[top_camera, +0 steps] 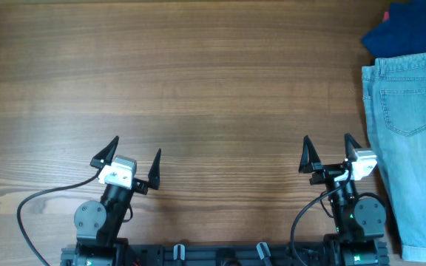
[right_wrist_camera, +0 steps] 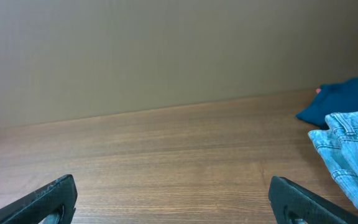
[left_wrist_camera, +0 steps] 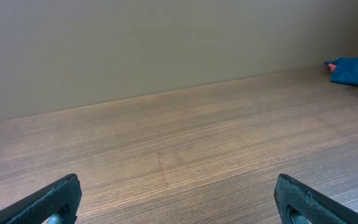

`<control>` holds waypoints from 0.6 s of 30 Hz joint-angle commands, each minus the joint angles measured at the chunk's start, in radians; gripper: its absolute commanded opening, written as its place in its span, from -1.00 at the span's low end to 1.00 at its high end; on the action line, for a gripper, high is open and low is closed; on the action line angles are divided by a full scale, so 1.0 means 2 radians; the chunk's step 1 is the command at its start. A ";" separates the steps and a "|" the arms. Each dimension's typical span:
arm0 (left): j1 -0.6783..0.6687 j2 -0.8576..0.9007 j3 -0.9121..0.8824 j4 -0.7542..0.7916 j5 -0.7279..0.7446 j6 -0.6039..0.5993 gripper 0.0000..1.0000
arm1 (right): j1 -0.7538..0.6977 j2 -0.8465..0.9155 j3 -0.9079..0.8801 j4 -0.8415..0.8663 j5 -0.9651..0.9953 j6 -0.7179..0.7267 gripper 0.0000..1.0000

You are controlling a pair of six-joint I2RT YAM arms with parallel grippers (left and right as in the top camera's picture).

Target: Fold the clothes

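Next, my right gripper pulls the light blue denim shorts (top_camera: 407,148) by the waistband corner (top_camera: 371,72) to the open middle before folding, because the shorts are far from my left gripper.
Light blue denim shorts (top_camera: 409,140) lie flat along the table's right edge, waistband toward the back; they also show in the right wrist view (right_wrist_camera: 356,149). A dark blue garment (top_camera: 409,29) is bunched at the back right corner, also seen in the left wrist view (left_wrist_camera: 355,67) and the right wrist view (right_wrist_camera: 344,99). My left gripper (top_camera: 133,159) is open and empty near the front left, far from the clothes. My right gripper (top_camera: 330,153) is open and empty near the front, just left of the shorts.
The wooden table (top_camera: 198,96) spreads across the middle and left. A plain wall (left_wrist_camera: 166,43) stands behind the table. The arm bases and a black cable (top_camera: 32,214) sit along the front edge.
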 commanded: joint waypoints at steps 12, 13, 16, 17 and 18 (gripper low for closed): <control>0.003 -0.005 -0.002 -0.002 0.008 0.010 1.00 | 0.002 -0.003 -0.001 0.007 -0.075 0.307 0.99; 0.003 -0.005 -0.002 -0.002 0.008 0.010 1.00 | 0.002 -0.003 -0.001 0.011 -0.112 0.426 0.99; 0.003 -0.005 -0.002 -0.002 0.008 0.010 0.99 | 0.002 -0.003 -0.001 0.013 -0.128 0.573 0.99; 0.003 -0.005 -0.002 -0.002 0.008 0.010 1.00 | 0.002 -0.003 -0.001 0.014 -0.131 0.589 0.99; 0.003 -0.005 -0.002 -0.002 0.008 0.010 1.00 | 0.002 -0.003 -0.001 0.022 -0.136 0.586 0.99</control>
